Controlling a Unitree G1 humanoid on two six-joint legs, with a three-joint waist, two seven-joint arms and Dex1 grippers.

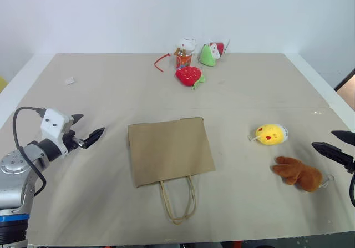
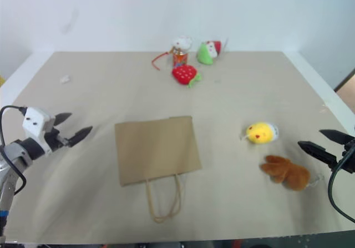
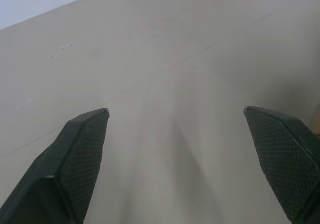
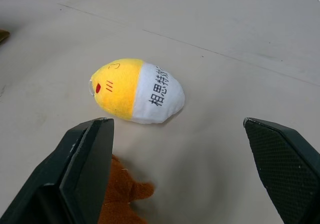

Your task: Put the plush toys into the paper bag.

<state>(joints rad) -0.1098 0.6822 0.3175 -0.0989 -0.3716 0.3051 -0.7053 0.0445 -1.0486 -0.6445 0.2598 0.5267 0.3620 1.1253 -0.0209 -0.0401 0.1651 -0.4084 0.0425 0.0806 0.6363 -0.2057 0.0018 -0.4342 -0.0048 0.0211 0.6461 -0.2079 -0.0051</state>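
Note:
The paper bag [image 1: 171, 151] is lying flat with cord handles at its near edge [image 1: 177, 184], so the bag's opening will open up there when I raise a handle.
The paper bag [image 1: 169, 151] lies flat in the middle of the table, its cord handles [image 1: 177, 201] pointing toward the near edge. Right of it rest two plush toys: a yellow one with a white end [image 1: 271, 133] and, nearer, a brown furry one [image 1: 298, 173]. My right gripper [image 1: 323, 138] hovers open just right of both, aimed at them. The right wrist view looks past its fingers to the yellow toy [image 4: 136, 89] and part of the brown one [image 4: 120, 196]. My left gripper [image 1: 91, 124] is open over bare table, left of the bag, holding nothing.
At the far middle of the table sit a red strawberry plush [image 1: 189, 75], a green and red plush [image 1: 211, 54], a small orange jar-like toy [image 1: 184, 51] and a red cord [image 1: 161, 62]. A white scrap [image 1: 69, 81] lies far left. The table's right edge is close to my right gripper.

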